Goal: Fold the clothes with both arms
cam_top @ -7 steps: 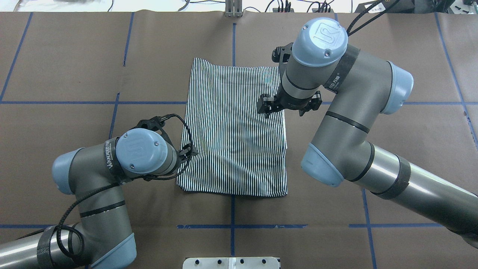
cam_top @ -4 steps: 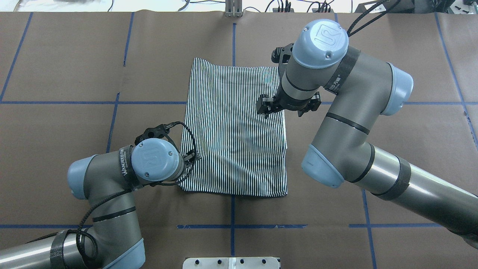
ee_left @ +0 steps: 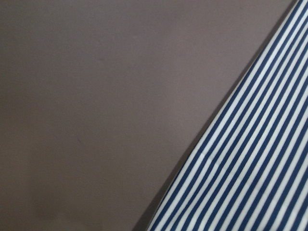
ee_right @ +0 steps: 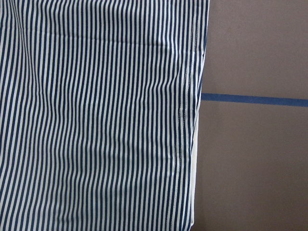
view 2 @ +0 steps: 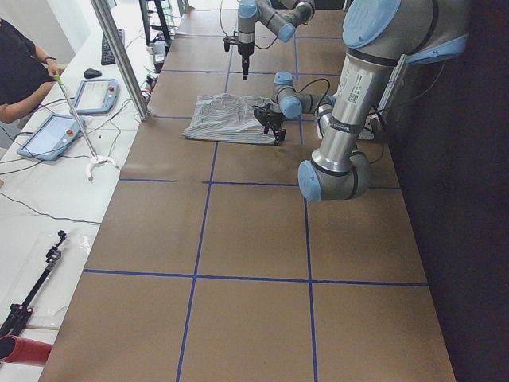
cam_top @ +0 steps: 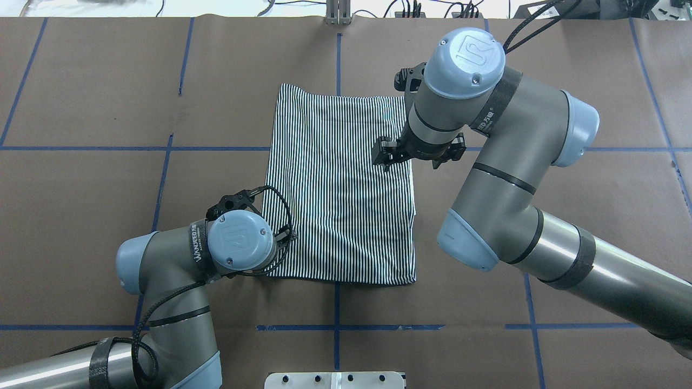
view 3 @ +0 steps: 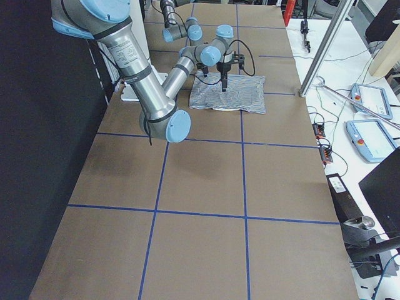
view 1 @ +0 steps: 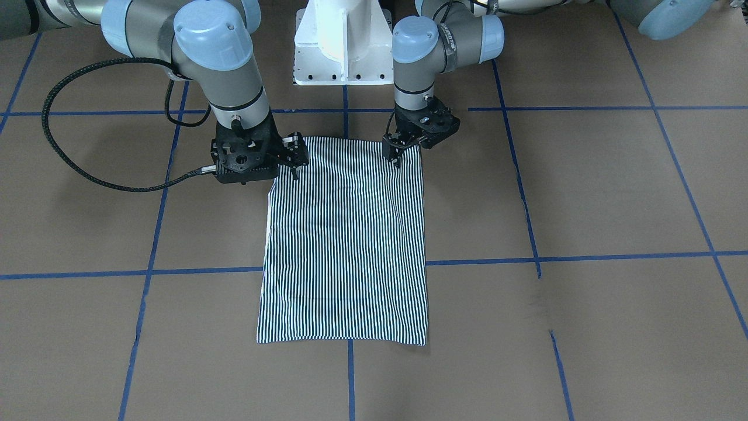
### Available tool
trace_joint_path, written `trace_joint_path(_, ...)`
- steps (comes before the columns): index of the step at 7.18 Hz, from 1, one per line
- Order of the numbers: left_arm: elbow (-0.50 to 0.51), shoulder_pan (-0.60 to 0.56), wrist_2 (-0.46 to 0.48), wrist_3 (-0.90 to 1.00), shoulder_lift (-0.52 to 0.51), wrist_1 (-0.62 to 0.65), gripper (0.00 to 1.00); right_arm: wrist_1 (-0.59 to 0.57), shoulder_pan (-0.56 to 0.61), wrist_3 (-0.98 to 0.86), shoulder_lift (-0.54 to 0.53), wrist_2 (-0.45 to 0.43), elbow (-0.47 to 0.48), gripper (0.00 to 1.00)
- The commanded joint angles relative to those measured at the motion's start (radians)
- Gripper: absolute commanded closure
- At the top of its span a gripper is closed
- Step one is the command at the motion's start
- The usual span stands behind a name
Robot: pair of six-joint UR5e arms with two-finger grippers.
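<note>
The whole striped shirt (view 1: pixel 346 245) will slide along and end up crooked when the robot pulls the shirt's near corners, because the striped shirt's far edge (view 1: pixel 342 341) lies flat and free.
The striped shirt (cam_top: pixel 340 189) lies flat on the brown table, folded into a rectangle; collar and placket are hidden. It also shows in the front view (view 1: pixel 345 245). My left gripper (view 1: pixel 396 156) points down at the shirt's corner nearest the robot on its left, fingers wide apart and empty; in the overhead view its wrist covers it. The left wrist view shows only the shirt's edge (ee_left: pixel 250 168) and bare table, very close. My right gripper (cam_top: pixel 386 156) hangs open and empty above the shirt's right edge (ee_right: pixel 192 120).
The white pedestal base (view 1: pixel 342 47) stands just behind the shirt. Blue tape lines (cam_top: pixel 335 327) cross the table. An operator (view 2: pixel 20 72), tablets and a metal post (view 2: pixel 123 60) stand beyond the far edge.
My left arm has moved along the shirt's left edge toward the robot, to the near left corner. The right arm and the shirt have not moved.
</note>
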Motion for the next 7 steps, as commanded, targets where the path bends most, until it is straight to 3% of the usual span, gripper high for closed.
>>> trace_joint_path(1, 0.005, 0.002, 0.0, -0.001, 0.002, 0.0, 0.1, -0.001, 0.0, 0.0, 0.0, 0.0, 0.001, 0.0)
trace_joint_path(2, 0.003, 0.002, 0.0, -0.001, 0.002, 0.0, 0.25, -0.001, 0.0, 0.0, 0.0, 0.0, 0.001, 0.0)
trace_joint_path(4, -0.001, 0.002, 0.0, -0.001, -0.001, 0.0, 0.79, -0.004, 0.0, 0.0, 0.0, 0.0, 0.002, 0.0)
trace_joint_path(5, -0.004, 0.002, -0.001, 0.001, -0.002, 0.0, 0.96, -0.002, 0.0, 0.0, 0.0, 0.0, 0.002, 0.0)
trace_joint_path(7, -0.014, 0.002, -0.005, 0.013, -0.002, 0.0, 1.0, -0.004, 0.0, 0.0, -0.003, 0.0, 0.002, 0.0)
